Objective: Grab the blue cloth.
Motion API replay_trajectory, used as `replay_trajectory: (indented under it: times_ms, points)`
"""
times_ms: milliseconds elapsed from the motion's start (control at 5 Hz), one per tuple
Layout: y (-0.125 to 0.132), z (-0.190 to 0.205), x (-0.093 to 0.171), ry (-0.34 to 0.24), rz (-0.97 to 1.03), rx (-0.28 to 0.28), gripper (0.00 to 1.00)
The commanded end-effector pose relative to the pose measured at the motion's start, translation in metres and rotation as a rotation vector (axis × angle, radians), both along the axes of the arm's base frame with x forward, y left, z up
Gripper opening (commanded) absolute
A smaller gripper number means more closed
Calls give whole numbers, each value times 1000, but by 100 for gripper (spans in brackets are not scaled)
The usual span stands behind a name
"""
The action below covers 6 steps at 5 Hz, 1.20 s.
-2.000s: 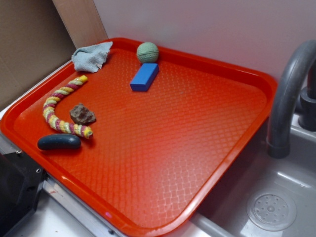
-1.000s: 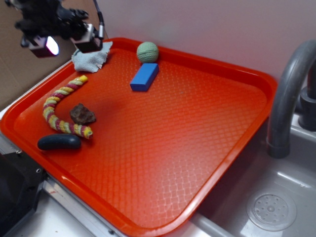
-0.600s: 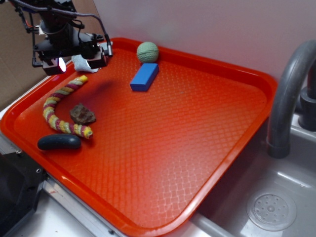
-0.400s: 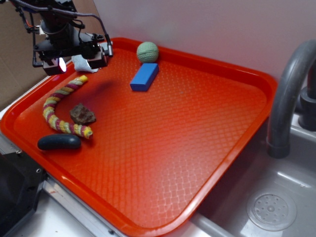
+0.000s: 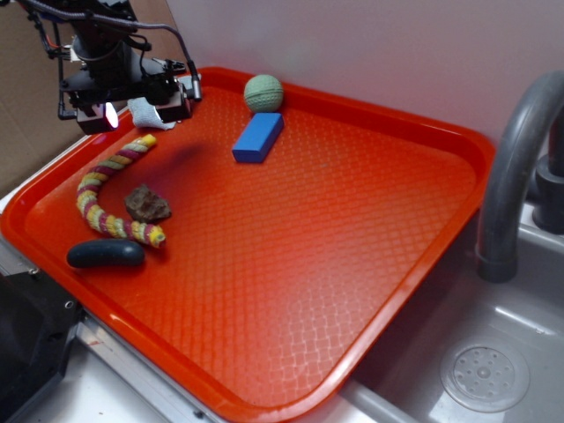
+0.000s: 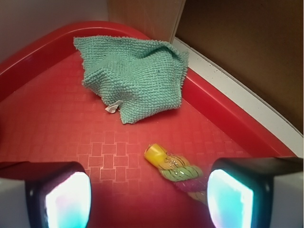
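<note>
The blue cloth's near corner (image 6: 128,116) sticks out from loose folds, so I expect the cloth to bunch up there and stay fanned out as I raise it.
The blue cloth (image 6: 135,76) lies crumpled in the far left corner of the red tray (image 6: 47,128), one edge riding up the rim; it looks teal in the wrist view. In the exterior view only a pale strip of the blue cloth (image 5: 144,112) shows behind my gripper (image 5: 132,104). My gripper (image 6: 149,202) hovers above the tray just short of the cloth, open, with nothing between its fingers (image 6: 66,202). The yellow end of the rope (image 6: 171,166) lies below, between the fingers.
A twisted yellow-pink-green rope (image 5: 106,189), a brown rock (image 5: 146,204) and a dark oblong piece (image 5: 106,254) lie along the tray's left side. A green ball (image 5: 263,92) and a blue block (image 5: 258,137) sit at the back. A sink with a grey faucet (image 5: 515,167) is right.
The arm came in from the upper left and dropped down over the cloth's corner of the tray. It has held still over the last half second.
</note>
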<state>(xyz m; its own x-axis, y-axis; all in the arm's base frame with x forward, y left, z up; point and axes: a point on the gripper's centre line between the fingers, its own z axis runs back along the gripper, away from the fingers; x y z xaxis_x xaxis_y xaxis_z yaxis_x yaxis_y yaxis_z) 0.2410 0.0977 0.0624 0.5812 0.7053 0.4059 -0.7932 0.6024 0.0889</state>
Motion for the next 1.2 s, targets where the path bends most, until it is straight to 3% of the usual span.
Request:
replay_trajectory:
  times_ms: [0,200,600,800,1000]
  points:
    - [61,-6,23,-11,-43,-27,100]
    - [64,-8,31,17,-78,-57,100]
    - [74,-29,45,61,-78,-10,100]
    - [75,-38,49,66,-63,22,81]
    - [74,-41,47,65,-48,27,0]
